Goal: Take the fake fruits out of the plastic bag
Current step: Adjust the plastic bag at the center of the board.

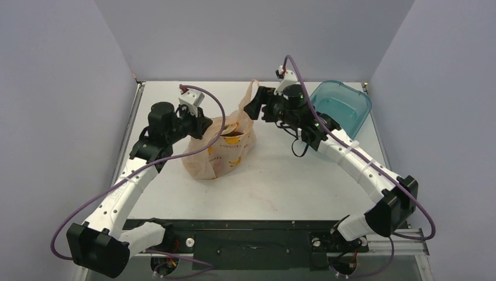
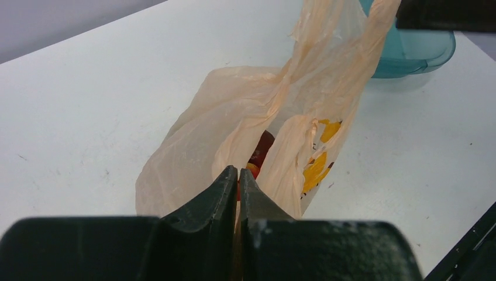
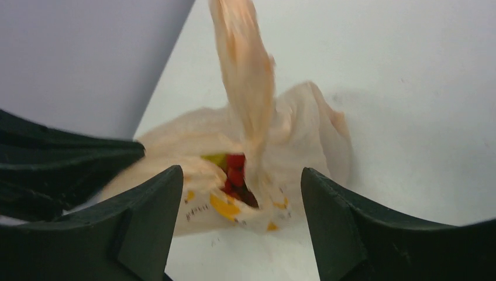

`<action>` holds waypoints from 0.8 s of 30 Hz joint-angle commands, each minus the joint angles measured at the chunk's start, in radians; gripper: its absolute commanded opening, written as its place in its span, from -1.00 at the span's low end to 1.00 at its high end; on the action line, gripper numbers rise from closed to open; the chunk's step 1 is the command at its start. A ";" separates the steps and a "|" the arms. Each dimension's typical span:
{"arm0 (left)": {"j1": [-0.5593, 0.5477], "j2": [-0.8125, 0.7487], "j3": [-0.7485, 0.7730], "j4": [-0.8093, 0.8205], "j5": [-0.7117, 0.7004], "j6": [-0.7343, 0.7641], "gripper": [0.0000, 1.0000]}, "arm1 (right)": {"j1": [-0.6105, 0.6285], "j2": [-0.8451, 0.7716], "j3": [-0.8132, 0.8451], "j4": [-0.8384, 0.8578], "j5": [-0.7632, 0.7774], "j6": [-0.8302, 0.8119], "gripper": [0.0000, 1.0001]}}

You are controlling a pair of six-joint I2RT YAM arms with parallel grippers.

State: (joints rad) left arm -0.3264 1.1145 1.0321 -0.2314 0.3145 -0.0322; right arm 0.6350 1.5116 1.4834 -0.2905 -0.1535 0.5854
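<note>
Limp film is crowding a narrow gap over red fruits [image 3: 236, 178], so the plastic bag [image 1: 219, 157] will spread open and show more fruits when the robot pulls the bag's rim.
The plastic bag [image 1: 219, 153] stands on the white table, pale orange with yellow prints, its mouth facing up. My left gripper [image 1: 206, 127] is shut on the bag's left rim; in the left wrist view a strip of bag film [image 2: 193, 140] runs into the closed left gripper [image 2: 238, 175]. Fake fruits lie inside: a dark maroon one [image 2: 264, 146], red ones [image 3: 236, 167] and a yellow-green one [image 3: 216, 158]. My right gripper [image 1: 252, 107] hangs open above the bag's right side, with nothing between its fingers [image 3: 158, 211]. One loop handle [image 3: 245, 76] stands up free and blurred.
A teal translucent tub [image 1: 342, 105] sits at the back right, close behind the right arm, and shows in the left wrist view too [image 2: 409, 52]. Grey walls close in the table [image 1: 281, 181] on three sides.
</note>
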 commanded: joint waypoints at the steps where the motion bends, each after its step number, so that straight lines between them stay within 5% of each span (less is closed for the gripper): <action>1: 0.002 -0.034 0.002 0.074 0.050 -0.018 -0.82 | 0.060 -0.219 -0.202 0.026 0.160 0.025 0.40; 5: 0.001 -0.048 -0.001 0.086 0.075 -0.021 -0.46 | 0.140 -0.408 -0.472 0.290 0.265 0.173 0.47; 10: 0.001 -0.071 -0.014 0.101 0.081 -0.023 -0.13 | 0.198 -0.354 -0.581 0.522 0.228 0.316 0.48; 24: 0.034 -0.086 -0.024 0.112 -0.077 -0.059 0.01 | 0.213 -0.054 -0.494 0.708 0.097 0.257 0.41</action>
State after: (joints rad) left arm -0.3214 1.0271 0.9974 -0.1673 0.2810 -0.0570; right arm 0.8394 1.4288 0.9321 0.3134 -0.0284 0.8967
